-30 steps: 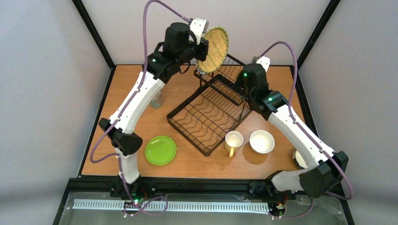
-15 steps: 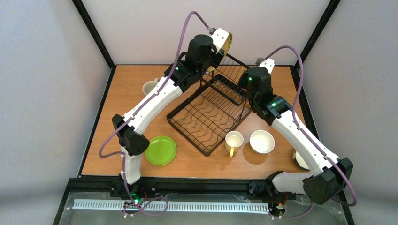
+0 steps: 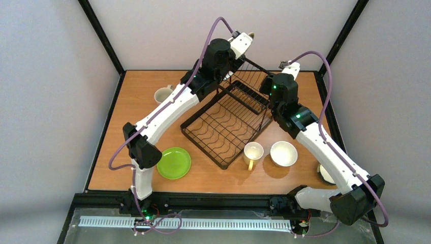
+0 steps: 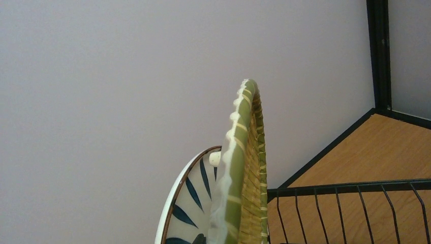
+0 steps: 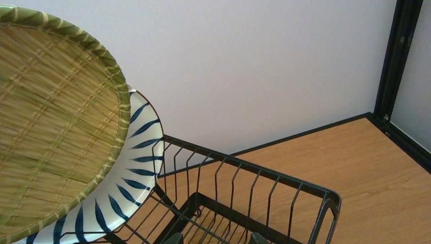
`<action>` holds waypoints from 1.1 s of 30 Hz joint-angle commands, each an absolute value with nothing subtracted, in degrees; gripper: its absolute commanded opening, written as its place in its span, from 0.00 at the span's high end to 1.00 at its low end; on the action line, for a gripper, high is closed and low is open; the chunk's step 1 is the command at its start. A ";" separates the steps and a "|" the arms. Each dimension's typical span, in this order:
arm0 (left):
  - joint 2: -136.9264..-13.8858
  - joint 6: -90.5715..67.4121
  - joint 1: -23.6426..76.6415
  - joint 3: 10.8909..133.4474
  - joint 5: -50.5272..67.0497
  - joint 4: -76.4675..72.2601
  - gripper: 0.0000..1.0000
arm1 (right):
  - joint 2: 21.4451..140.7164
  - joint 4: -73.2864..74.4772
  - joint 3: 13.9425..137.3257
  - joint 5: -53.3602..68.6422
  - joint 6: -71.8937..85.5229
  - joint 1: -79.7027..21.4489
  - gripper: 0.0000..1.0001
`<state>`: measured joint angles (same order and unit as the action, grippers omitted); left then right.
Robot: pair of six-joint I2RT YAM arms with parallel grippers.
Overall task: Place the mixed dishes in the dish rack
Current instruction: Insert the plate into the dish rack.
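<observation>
Next, I lower the bamboo plate with my left gripper into the wires (image 5: 109, 238) beside the striped plate before I open the gripper, because the bamboo plate's top rim (image 5: 47, 20) is high above the striped plate.
The round woven bamboo plate (image 4: 244, 168) is held upright and edge-on by my left gripper (image 3: 246, 40), which is shut on its lower rim above the far end of the dish rack (image 3: 228, 122). Right behind it stands the blue-and-white striped plate (image 5: 127, 173), upright at the rack's tall basket end. My right gripper (image 5: 217, 239) hovers open over the basket wires with nothing between its tips. On the table lie a lime-green plate (image 3: 174, 162), a pale mug (image 3: 253, 152), a white bowl (image 3: 283, 153) and a second mug (image 3: 162, 94).
A small dish (image 3: 324, 174) sits at the right table edge, partly under my right arm. Black frame posts (image 3: 350, 30) and pale walls close in the far corners. The rack's flat slotted tray (image 3: 218, 134) holds nothing.
My left arm has swung the bamboo plate right and slightly to the front over the rack's far end, turning it edge-on. The mug at the left has come into sight. The right arm has barely shifted.
</observation>
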<state>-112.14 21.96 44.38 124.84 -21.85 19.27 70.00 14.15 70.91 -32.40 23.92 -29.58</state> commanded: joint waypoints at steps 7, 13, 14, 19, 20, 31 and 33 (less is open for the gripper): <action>-113.26 26.16 43.33 124.92 -16.52 16.24 1.00 | 68.86 10.91 69.47 -34.49 21.84 -29.09 0.24; -112.37 25.89 41.78 122.39 -14.99 16.08 1.00 | 68.82 10.18 68.52 -34.46 21.64 -29.09 0.25; -111.93 25.85 41.51 121.41 -14.87 15.69 1.00 | 68.90 10.12 68.43 -34.42 21.62 -29.08 0.24; -110.83 25.64 40.41 118.45 -14.35 14.18 1.00 | 69.21 10.02 68.38 -34.32 21.62 -29.09 0.24; -110.83 25.73 40.24 118.04 -14.29 13.98 1.00 | 69.25 9.95 68.38 -34.35 21.62 -29.09 0.24; -111.26 25.60 38.77 116.40 -13.43 12.87 1.00 | 70.01 9.84 68.12 -34.74 21.67 -29.09 0.24; -111.48 24.98 38.63 116.45 -13.60 12.86 1.00 | 70.19 9.78 67.96 -34.70 21.83 -29.05 0.24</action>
